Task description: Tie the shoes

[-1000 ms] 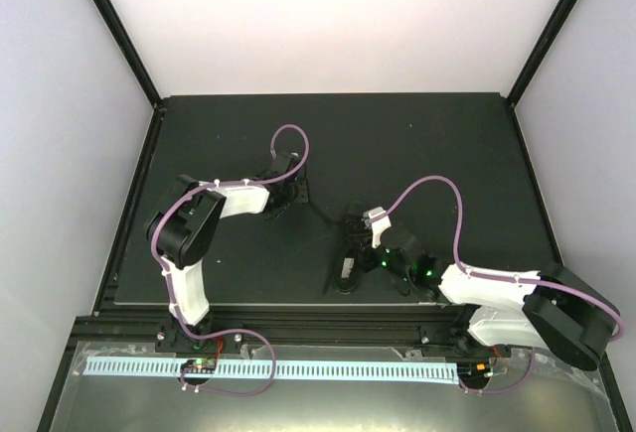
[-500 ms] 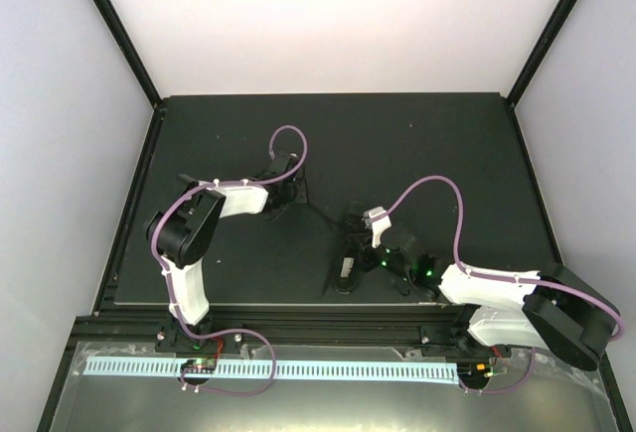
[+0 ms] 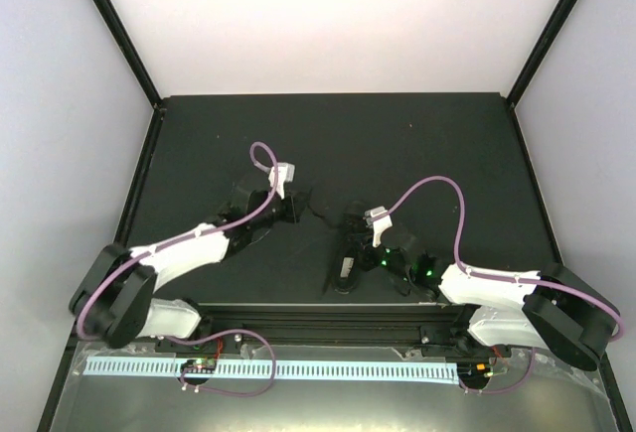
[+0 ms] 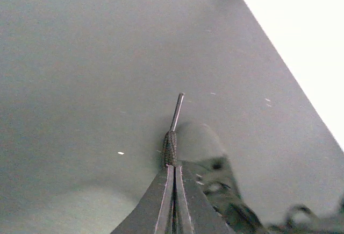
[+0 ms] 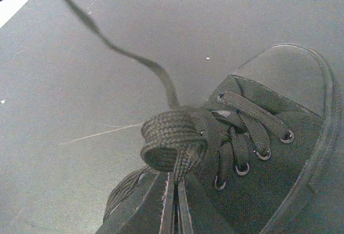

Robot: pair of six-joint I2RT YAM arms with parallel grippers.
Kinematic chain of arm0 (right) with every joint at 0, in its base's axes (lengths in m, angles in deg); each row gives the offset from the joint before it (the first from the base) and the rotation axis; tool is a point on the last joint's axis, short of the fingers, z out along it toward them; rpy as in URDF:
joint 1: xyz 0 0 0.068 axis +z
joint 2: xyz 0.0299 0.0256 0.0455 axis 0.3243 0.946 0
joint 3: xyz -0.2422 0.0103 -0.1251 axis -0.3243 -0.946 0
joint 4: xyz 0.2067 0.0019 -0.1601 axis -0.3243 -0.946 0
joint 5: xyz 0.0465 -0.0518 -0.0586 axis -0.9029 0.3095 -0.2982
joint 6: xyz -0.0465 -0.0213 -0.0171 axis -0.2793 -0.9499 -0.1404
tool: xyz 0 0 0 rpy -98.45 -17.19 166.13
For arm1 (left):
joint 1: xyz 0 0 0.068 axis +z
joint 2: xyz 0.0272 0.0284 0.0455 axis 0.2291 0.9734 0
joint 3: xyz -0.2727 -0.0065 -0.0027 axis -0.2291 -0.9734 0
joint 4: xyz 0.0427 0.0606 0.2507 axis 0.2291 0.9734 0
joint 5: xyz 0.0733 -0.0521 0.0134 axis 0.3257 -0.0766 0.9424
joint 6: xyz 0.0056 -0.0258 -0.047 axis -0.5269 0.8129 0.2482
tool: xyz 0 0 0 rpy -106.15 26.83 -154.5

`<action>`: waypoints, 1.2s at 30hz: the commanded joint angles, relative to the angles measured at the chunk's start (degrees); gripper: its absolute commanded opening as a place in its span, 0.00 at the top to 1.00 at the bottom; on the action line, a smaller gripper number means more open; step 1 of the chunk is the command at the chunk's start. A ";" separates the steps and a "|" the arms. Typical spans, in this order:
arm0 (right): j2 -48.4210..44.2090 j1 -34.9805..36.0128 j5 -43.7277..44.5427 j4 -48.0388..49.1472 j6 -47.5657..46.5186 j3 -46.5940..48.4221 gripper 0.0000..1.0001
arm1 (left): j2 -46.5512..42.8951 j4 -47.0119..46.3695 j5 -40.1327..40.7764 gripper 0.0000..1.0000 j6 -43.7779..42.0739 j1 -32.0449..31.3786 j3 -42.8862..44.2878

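The robot's right gripper is shut on the lace loop (image 5: 171, 136) and the strand of lace is free, so the left gripper should keep going toward the near bar (image 3: 348, 306) and let go of the lace end there.
The black shoe (image 3: 349, 249) lies on the dark table, toe towards the back. My right gripper (image 5: 176, 176) is shut on a folded loop of lace (image 5: 171, 136) beside the eyelets of the shoe (image 5: 279, 137). From that loop a thin lace strand (image 5: 110, 43) runs away to the upper left. Left of the shoe, my left gripper (image 4: 173, 167) is shut on the lace end (image 4: 170, 148), whose stiff tip (image 4: 177, 105) sticks out past the jaws just above the table. In the top view the left gripper (image 3: 298, 200) and right gripper (image 3: 370, 253) flank the shoe.
A black frame rail (image 3: 298, 315) runs along the near edge of the dark table (image 3: 417, 144). White walls (image 3: 328, 25) close in the back and sides. Purple cables (image 3: 432, 189) arch over both wrists.
The left gripper has closed on the lace end. The left arm's elbow has dropped to the lower left, stretching the arm out low. The right arm and shoe have stayed put.
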 commanded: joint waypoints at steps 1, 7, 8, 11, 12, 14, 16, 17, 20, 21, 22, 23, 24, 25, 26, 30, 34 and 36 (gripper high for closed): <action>-0.79 -0.31 1.83 2.50 1.22 0.51 0.98 | -8.93 -2.94 -7.73 0.98 -3.86 -2.46 -4.00; -0.60 -0.43 0.10 1.06 1.75 2.00 0.98 | -18.37 -2.44 -13.59 0.99 -7.11 -14.89 -6.26; -0.53 -0.39 -0.18 0.73 1.77 2.36 0.98 | -19.30 -2.83 -13.66 0.98 -6.70 -18.37 -6.63; -0.47 -0.48 -0.61 0.90 2.27 2.63 0.98 | -19.28 -4.73 -13.42 0.99 -5.77 -25.09 -7.29; -0.42 -0.43 -0.90 1.01 2.35 2.70 0.98 | -18.38 -4.66 -12.95 0.98 -6.07 -26.95 -7.09; -0.30 -0.45 -1.42 0.90 2.55 2.85 0.98 | -15.52 -3.48 -11.98 0.98 -6.98 -30.38 -6.52; -0.21 -0.47 -1.89 0.61 2.57 2.96 0.98 | -12.98 -3.13 -11.47 0.98 -7.90 -33.31 -6.11; -0.19 -0.46 -2.07 0.46 2.58 2.98 0.98 | -11.64 -3.13 -11.20 0.99 -8.32 -34.59 -5.91; -0.17 -0.55 -2.29 0.32 2.66 2.95 0.98 | -7.62 -2.14 -10.25 0.98 -9.95 -38.02 -4.24; -0.01 -0.49 -2.36 0.32 2.79 2.98 0.98 | -6.30 -1.01 -9.28 0.99 -10.77 -39.04 -3.18; 0.05 -0.55 -2.49 0.33 2.88 2.98 0.98 | -5.16 0.41 -7.51 0.98 -11.74 -39.99 -2.06; 0.15 -0.53 -2.59 0.44 3.01 2.98 0.98 | -2.70 1.31 -6.08 0.98 -12.55 -40.83 -1.02; 0.25 -0.49 -2.70 0.56 3.06 2.98 0.98 | -1.04 1.87 -4.72 0.98 -12.99 -41.38 -0.03; 0.31 -0.55 -2.77 0.65 3.11 2.98 0.98 | 0.54 2.08 -3.52 0.99 -13.20 -41.89 0.76; 0.33 -0.55 -2.95 0.74 3.17 2.98 0.98 | 1.89 2.07 -2.07 0.98 -13.37 -42.22 1.44; 0.22 -0.62 -2.92 0.71 3.17 2.78 0.98 | 5.71 -0.69 3.49 0.98 -13.52 -43.29 2.51; -0.27 -0.62 -2.56 0.50 3.19 2.36 0.98 | 6.36 1.39 5.52 0.74 -14.20 -43.50 4.23; -0.70 -0.58 -2.43 0.46 2.98 2.13 0.98 | 3.93 1.42 6.79 0.58 -14.60 -43.42 2.73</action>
